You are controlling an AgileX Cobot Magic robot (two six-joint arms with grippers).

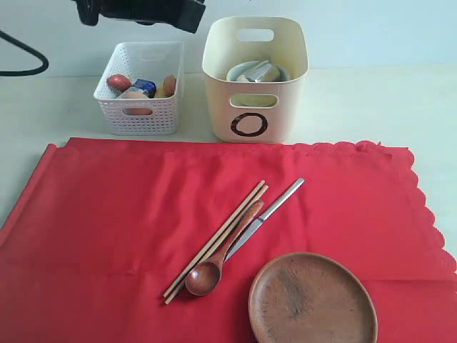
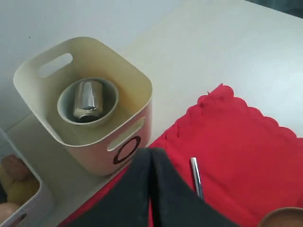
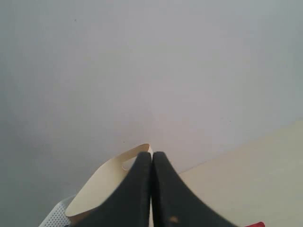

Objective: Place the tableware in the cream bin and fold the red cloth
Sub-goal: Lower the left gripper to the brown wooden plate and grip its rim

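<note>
The brown round plate's rim (image 1: 255,283) is clear of the brown wooden spoon, so the robot's left gripper should continue to go toward that rim (image 1: 261,274) until its fingers open above it.
The red cloth (image 1: 107,214) lies spread flat, its scalloped edge on the right. On it rest the wooden chopsticks (image 1: 218,237), the brown wooden spoon (image 1: 207,275), the slim metal-handled utensil (image 1: 270,213) and the brown round plate (image 1: 312,300). The cream bin (image 1: 282,107) stands behind the cloth. It holds the white bowl (image 2: 109,97) with the steel cup (image 2: 86,98) lying in it. My left gripper (image 2: 150,152) is shut and empty, high above the cloth's back edge near the bin. My right gripper (image 3: 151,155) is shut, empty and raised, with the bin's rim (image 3: 102,187) behind it.
A white lattice basket (image 1: 139,118) with food items stands left of the bin. The left arm's dark body (image 1: 143,11) hangs at the top of the exterior view. A pale wall rises behind the table.
</note>
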